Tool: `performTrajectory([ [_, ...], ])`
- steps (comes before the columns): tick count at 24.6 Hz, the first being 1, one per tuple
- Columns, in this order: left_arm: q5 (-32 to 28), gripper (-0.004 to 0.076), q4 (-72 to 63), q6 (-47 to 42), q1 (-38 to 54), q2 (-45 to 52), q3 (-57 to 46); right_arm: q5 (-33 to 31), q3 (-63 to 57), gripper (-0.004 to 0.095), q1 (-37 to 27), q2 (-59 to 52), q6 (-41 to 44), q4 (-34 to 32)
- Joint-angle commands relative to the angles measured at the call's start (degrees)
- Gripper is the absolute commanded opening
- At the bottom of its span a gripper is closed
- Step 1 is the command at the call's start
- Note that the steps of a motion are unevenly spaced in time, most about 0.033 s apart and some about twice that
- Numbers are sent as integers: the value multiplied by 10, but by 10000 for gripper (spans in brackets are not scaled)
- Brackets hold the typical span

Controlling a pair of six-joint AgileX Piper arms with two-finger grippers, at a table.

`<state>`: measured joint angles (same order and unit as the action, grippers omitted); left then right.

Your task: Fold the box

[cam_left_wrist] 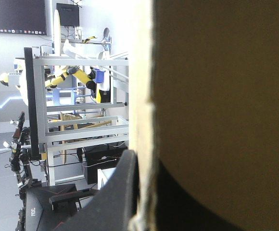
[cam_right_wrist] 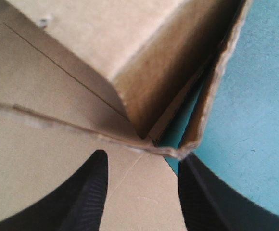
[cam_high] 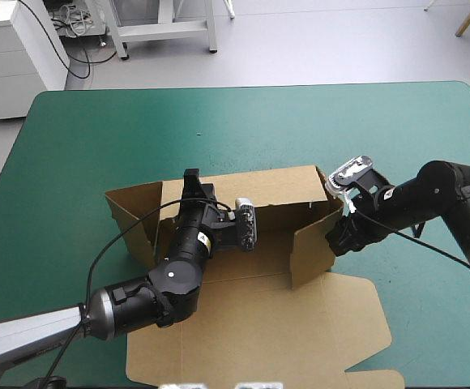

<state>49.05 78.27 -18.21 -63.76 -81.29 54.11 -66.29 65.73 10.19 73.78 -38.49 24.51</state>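
Observation:
My gripper will drag the lid (cam_high: 255,332) along with the brown box when it pulls the box's side, because a crease (cam_high: 247,279) connects the lid to the box.
The brown box (cam_high: 251,324) lies at mid-table with its back wall (cam_high: 259,190) raised and its lid flat toward the near edge. My left gripper (cam_high: 191,182) reaches over the back wall's left end. In the left wrist view the board's edge (cam_left_wrist: 142,96) runs straight between its black fingers (cam_left_wrist: 115,192), which are nearly closed on it. My right gripper (cam_high: 338,235) is at the half-raised right wall (cam_high: 312,247). Its fingers (cam_right_wrist: 91,197) stand apart astride the wall's corner (cam_right_wrist: 178,153), one inside on the board (cam_right_wrist: 57,110), one outside over the cover.
A side flap (cam_high: 130,215) juts out at the box's far-left corner. Bare teal-green cover (cam_high: 219,121) stretches from the back wall to the table's far edge, and more lies to the right (cam_high: 429,308) of the lid.

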Motion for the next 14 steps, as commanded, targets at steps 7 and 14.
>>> performTrajectory([
  [7,-46,-8,6,-4,-10,14,12,117,-33,419,49,-25,58,14],
  [14,-46,-8,6,-4,-10,14,12,242,-34,419,168,-25,264,-159],
])
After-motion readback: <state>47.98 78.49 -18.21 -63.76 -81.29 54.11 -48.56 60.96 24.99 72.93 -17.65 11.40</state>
